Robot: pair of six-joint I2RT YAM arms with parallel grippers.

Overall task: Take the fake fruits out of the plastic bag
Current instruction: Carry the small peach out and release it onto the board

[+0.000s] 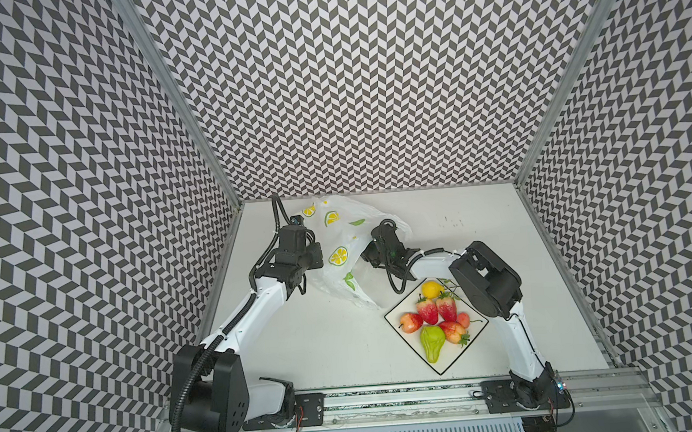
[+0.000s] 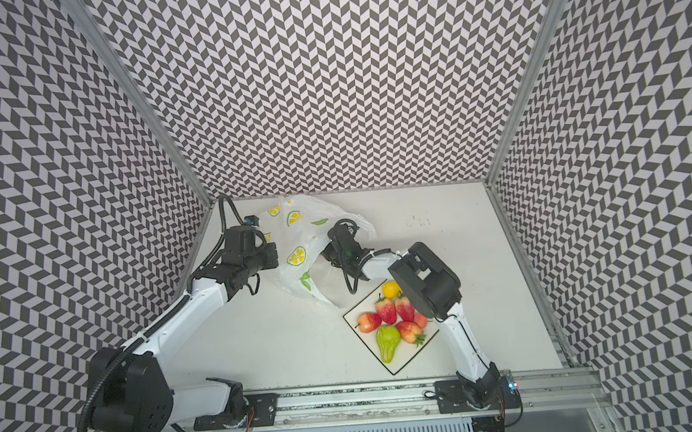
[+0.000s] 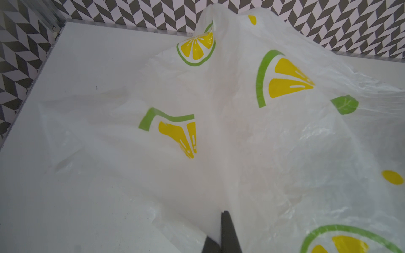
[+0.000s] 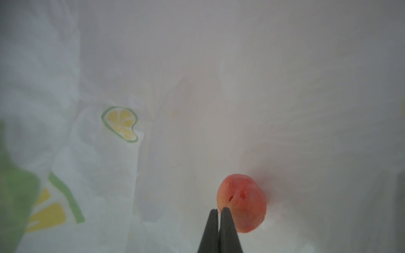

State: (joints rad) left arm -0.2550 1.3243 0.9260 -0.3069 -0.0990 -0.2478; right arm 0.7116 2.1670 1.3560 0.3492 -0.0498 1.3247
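I should keep moving my right gripper out and let go over the plate's fruits [image 1: 439,319], as the red-orange fruit [image 4: 243,199] is against its shut fingers and the bag is open toward the plate.
My left gripper [image 3: 221,214] is shut on a fold of the plastic bag [image 1: 339,230], holding that side up off the table. In the left wrist view the lemon-print film [image 3: 241,131] spreads away from the tips. My right gripper [image 4: 219,211] is inside the bag, its jaws shut. One small red-orange fake fruit [image 4: 245,201] hangs from its tips by a thin stem, off the bag floor. In both top views the bag mouth hides the right fingertips.
A white square black-rimmed plate [image 1: 451,356] sits front right of the bag with a lemon [image 1: 432,289], strawberries [image 1: 427,310], an apple [image 1: 411,322], a pear [image 1: 432,342] and a cherry [image 1: 463,319]. The right elbow [image 1: 486,284] overhangs its far corner. Patterned walls enclose the table.
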